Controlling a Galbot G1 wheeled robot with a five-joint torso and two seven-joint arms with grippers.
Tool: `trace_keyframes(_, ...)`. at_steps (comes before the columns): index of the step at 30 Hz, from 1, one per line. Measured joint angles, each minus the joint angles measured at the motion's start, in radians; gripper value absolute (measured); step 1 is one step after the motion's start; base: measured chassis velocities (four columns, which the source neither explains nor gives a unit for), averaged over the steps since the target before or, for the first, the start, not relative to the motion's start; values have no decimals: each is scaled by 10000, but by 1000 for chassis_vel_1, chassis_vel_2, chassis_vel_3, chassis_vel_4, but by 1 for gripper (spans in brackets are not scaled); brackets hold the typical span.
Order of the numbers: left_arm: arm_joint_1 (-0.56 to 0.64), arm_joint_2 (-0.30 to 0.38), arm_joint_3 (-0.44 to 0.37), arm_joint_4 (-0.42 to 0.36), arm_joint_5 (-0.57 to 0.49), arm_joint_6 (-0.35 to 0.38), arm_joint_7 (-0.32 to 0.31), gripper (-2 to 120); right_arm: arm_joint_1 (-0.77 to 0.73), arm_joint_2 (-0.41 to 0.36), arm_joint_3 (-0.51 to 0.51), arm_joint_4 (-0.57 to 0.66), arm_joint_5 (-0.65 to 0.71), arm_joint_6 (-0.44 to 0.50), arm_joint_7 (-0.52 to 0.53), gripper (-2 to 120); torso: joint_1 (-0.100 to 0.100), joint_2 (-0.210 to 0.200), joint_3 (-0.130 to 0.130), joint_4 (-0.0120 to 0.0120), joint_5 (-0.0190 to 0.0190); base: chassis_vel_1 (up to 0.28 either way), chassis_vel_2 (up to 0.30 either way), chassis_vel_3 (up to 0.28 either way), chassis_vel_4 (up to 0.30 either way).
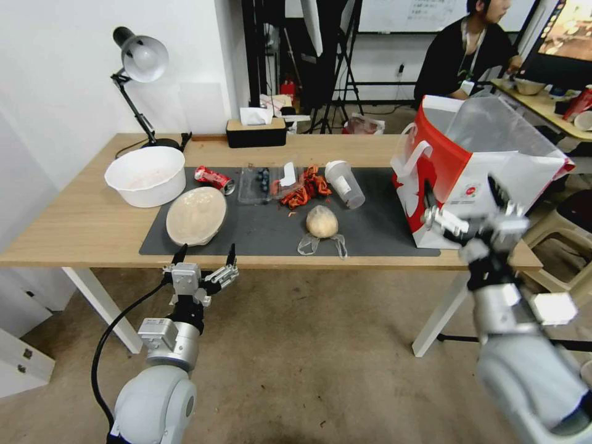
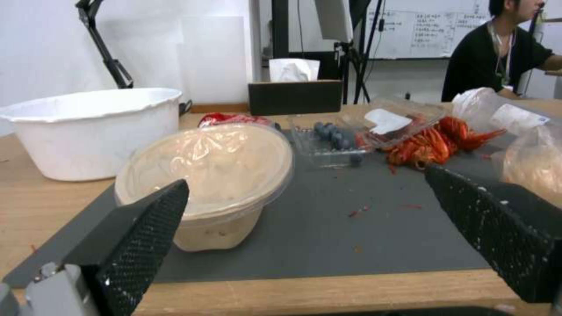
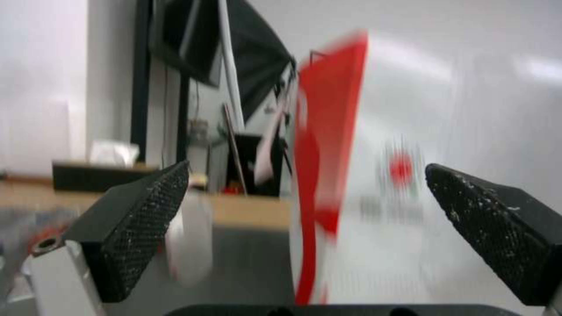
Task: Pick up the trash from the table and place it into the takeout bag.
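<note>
I expect the bun to stay inside its wrapping when I lift it, because clear plastic wraps around the tan bun (image 1: pixel 322 221) and its loose ends (image 1: pixel 341 245) trail out.
On the table (image 1: pixel 80 228) lies a dark grey mat (image 1: pixel 376 228) with trash on it: a beige oval lid on a tub (image 1: pixel 196 216) (image 2: pixel 217 171), a crushed red can (image 1: pixel 213 177) (image 2: pixel 228 118), a clear plastic cup on its side (image 1: pixel 344 183) (image 2: pixel 498 109) and a wrapped tan bun (image 1: pixel 322 222) (image 2: pixel 535 162). The white-and-red takeout bag (image 1: pixel 456 166) (image 3: pixel 421 145) stands open at the mat's right end. My left gripper (image 1: pixel 205 254) (image 2: pixel 304 193) is open, just short of the table's front edge, facing the beige tub. My right gripper (image 1: pixel 462 192) (image 3: pixel 304 175) is open and empty, close in front of the bag.
A white bowl (image 1: pixel 146 176) (image 2: pixel 88 127) stands left of the mat. A clear box with blueberries (image 1: pixel 262 183) (image 2: pixel 333 140) and red crayfish shells (image 1: pixel 305 188) (image 2: pixel 433 140) lie mid-mat. A desk lamp (image 1: pixel 140 68) and a tissue box (image 1: pixel 256 129) stand at the back edge.
</note>
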Motion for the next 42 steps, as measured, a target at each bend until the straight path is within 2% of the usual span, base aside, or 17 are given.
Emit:
trace_keyframes(8, -12, -21, 38, 58, 3, -24, -3, 100, -361, 506, -291, -1079, -171, 746, 74, 100, 3, 0, 0, 1, 0, 0, 0, 0, 0)
trace_keyframes(19, 10, -24, 67, 90, 21, -59, -6, 100, -111, 535, -446, -1224, -19, 680, 205, 100, 3, 0, 0, 1, -1, 0, 0, 0, 0)
trace_keyframes(24, 45, 0, 49, 91, 27, -82, -6, 100, 466, 430, -1029, -1007, 343, 57, 439, 100, 3, 1, 0, 0, 1, 0, 0, 0, 0)
trace_keyframes(30, 132, 18, -61, 31, 29, -97, -7, 100, 1807, 21, -1981, -871, 1486, -1295, 709, 100, 3, 0, 0, 1, -1, 0, 0, 0, 0)
trace_keyframes(31, 132, 18, -61, 31, 29, -97, -7, 100, 1807, 21, -1981, -871, 1486, -1295, 709, 100, 3, 0, 0, 1, -1, 0, 0, 0, 0)
trace_keyframes(35, 185, -55, -113, -5, 58, -115, -5, 100, 3320, -286, -2841, -1333, 2763, -2172, 883, 100, 3, 0, 1, 1, 0, 0, 0, 0, 0)
trace_keyframes(42, 244, -123, -249, -44, 74, -125, -5, 100, 5223, -402, -4126, -1976, 3996, -3250, 1377, 100, 3, -2, 2, 3, 0, 0, 0, 0, 0)
